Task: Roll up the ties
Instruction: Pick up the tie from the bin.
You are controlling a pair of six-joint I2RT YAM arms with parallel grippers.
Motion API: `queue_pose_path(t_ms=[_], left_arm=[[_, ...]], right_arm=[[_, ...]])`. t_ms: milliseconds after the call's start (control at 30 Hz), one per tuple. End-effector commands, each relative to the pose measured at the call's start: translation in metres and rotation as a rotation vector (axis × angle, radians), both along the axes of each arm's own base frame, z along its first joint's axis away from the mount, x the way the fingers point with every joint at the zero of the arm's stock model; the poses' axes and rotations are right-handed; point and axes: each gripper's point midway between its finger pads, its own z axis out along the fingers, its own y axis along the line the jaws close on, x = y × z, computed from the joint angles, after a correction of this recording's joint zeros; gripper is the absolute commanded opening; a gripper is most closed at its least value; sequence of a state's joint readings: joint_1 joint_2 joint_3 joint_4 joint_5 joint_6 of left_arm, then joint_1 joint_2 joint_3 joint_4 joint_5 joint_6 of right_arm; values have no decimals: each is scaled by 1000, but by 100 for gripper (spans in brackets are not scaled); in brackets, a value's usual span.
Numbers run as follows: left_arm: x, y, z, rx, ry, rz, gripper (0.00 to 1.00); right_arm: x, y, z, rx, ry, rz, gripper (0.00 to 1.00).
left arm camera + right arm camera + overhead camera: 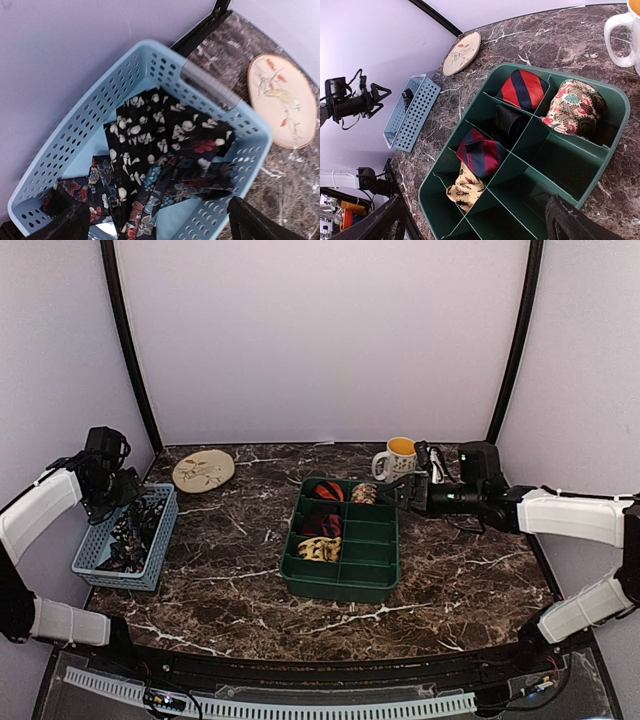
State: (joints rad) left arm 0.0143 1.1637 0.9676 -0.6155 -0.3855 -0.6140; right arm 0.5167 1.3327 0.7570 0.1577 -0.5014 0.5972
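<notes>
My gripper is about to lift the blue-flowered tie, which lies loosely across the white-flowered tie, so I expect it to come free alone in long hanging pieces.
Several unrolled dark floral ties lie heaped in a light blue basket at the table's left. My left gripper hovers open just above them, holding nothing. A green divided tray mid-table holds rolled ties: two red-navy striped coils, a black one, a cream floral one and a yellow insect-print one. Open and empty, my right gripper hangs over the tray's far right corner.
A white mug with a yellow inside stands just behind the tray, close to my right gripper. A round cream plate lies at the back left, beside the basket. Walls close in the back and both sides.
</notes>
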Motion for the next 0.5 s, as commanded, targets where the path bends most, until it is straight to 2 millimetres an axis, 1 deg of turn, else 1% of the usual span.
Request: queue_pose_path(t_ms=[0, 133, 200, 233, 267, 300, 400, 433, 467], left_arm=[[-5, 6, -50, 3, 145, -7, 99], [7, 3, -90, -11, 237, -35, 99], [14, 2, -101, -13, 252, -55, 98], [16, 2, -105, -13, 258, -59, 94], [17, 2, -107, -10, 262, -60, 89], [17, 2, -106, -7, 258, -59, 80], [21, 3, -94, 6, 203, -69, 54], [23, 3, -87, 15, 177, -79, 43], [26, 3, -80, 27, 150, -89, 29]], right_arm=[[7, 8, 22, 62, -54, 27, 97], [12, 11, 22, 60, -50, 39, 97], [14, 11, 22, 58, -46, 38, 97], [14, 11, 22, 58, -45, 37, 97], [15, 11, 22, 58, -45, 34, 97], [15, 11, 22, 60, -44, 33, 97], [16, 10, 23, 63, -44, 27, 97], [16, 10, 22, 63, -41, 26, 97], [16, 11, 22, 64, -40, 28, 97]])
